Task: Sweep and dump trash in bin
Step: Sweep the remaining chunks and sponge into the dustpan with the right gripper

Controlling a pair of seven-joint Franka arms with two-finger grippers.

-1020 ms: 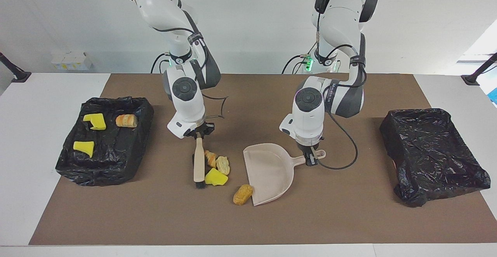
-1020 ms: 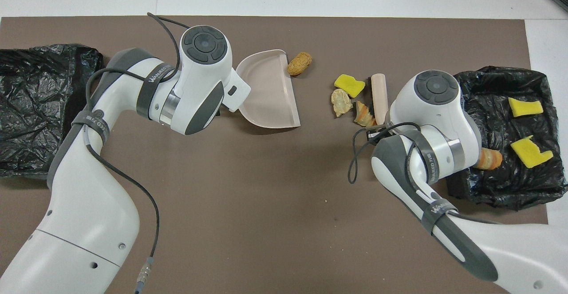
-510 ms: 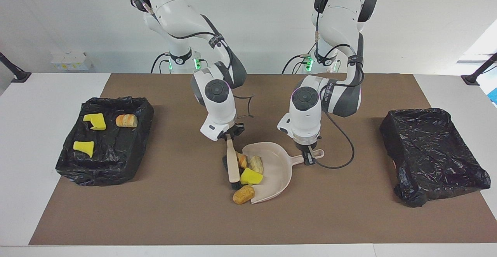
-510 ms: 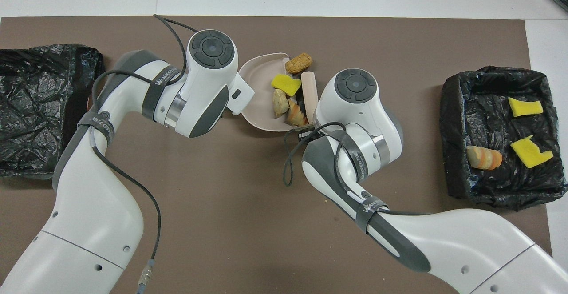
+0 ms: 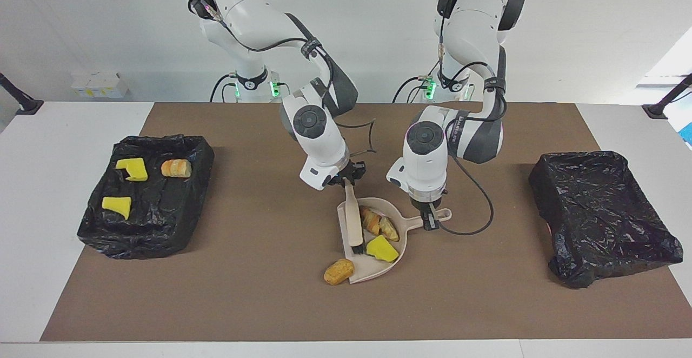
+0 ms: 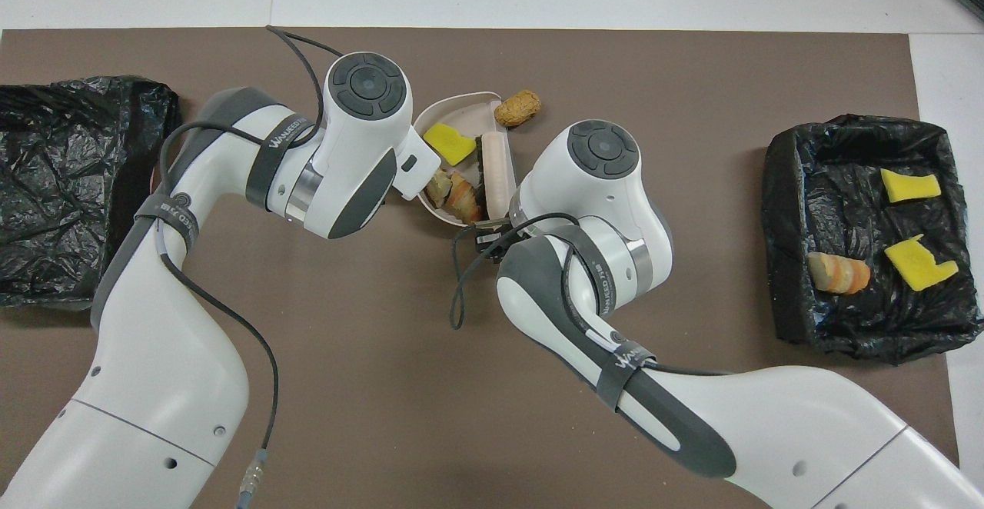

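Note:
The brush head (image 5: 358, 249) is in the dustpan, but the tan chunk is outside the dustpan's corner. Next, I move my right gripper back out and sweep the chunk (image 5: 338, 271) in.
My left gripper (image 5: 431, 221) is shut on the handle of the beige dustpan (image 5: 374, 272), which rests flat on the brown mat. Three pieces of trash lie inside the pan: a yellow sponge piece (image 5: 382, 248) and two bread-like chunks (image 5: 371, 219) (image 5: 388, 230). My right gripper (image 5: 346, 179) is shut on the brush (image 5: 354, 223), whose head stands just inside the pan's mouth. A tan chunk (image 5: 338, 271) lies on the mat outside, against the pan's farthest corner. The overhead view shows the pan (image 6: 461, 105), sponge piece (image 6: 448, 144), brush (image 6: 496, 171) and tan chunk (image 6: 517, 108).
A black-lined bin (image 5: 135, 242) at the right arm's end of the table holds two yellow pieces and a bread chunk. Another black-lined bin (image 5: 594, 206) sits at the left arm's end with nothing visible in it. Cables hang from both wrists.
My right gripper swept the brush toward the left arm's end, pushing the sponge piece and two bread chunks into the dustpan. The tan chunk outside stayed put.

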